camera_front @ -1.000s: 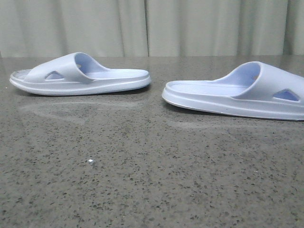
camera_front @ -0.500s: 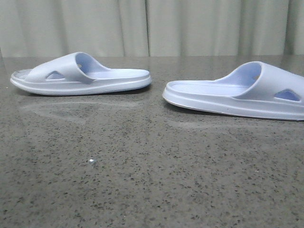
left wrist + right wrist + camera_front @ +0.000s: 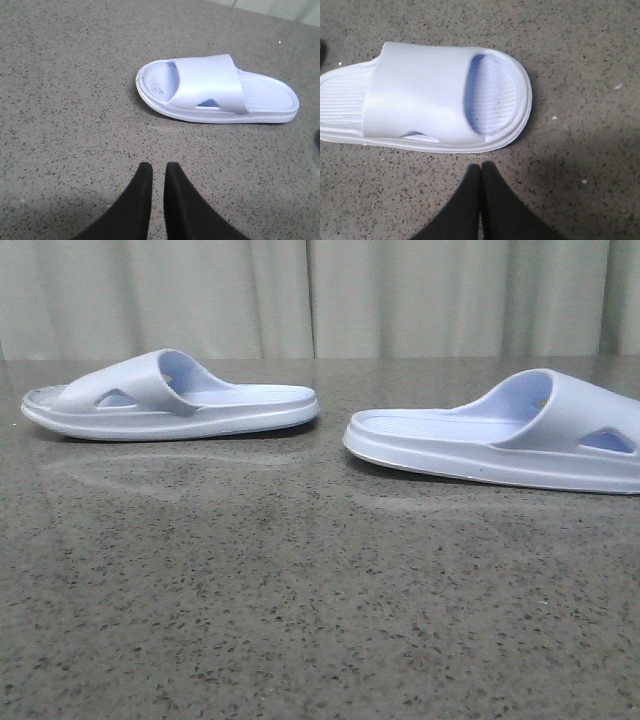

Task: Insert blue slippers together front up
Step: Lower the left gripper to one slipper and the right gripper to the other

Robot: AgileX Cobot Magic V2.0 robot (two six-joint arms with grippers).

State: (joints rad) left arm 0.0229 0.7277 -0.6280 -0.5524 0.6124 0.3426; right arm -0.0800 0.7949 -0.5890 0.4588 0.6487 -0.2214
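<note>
The near slipper [image 3: 485,437] will slide in heel-first and rest toe-up when I push, because the far slipper's strap arches over an open gap [image 3: 179,371].
Two pale lavender-blue slippers lie flat on the speckled grey table, soles down and apart. In the front view the left slipper [image 3: 170,400] points its toe left and the right slipper [image 3: 500,435] points its toe right. Neither gripper shows in the front view. In the left wrist view my left gripper [image 3: 159,167] hovers over bare table short of the left slipper [image 3: 215,87], its fingers a narrow gap apart and empty. In the right wrist view my right gripper [image 3: 481,167] is shut and empty, just short of the right slipper's [image 3: 430,100] side edge.
The speckled stone tabletop [image 3: 320,600] stretches in front of the slippers. A pale curtain [image 3: 320,295] hangs behind the table's far edge. A few small white specks [image 3: 618,86] lie on the table near the right slipper.
The slippers have stayed put. A small white speck on the table at the front left no longer shows in the front view.
</note>
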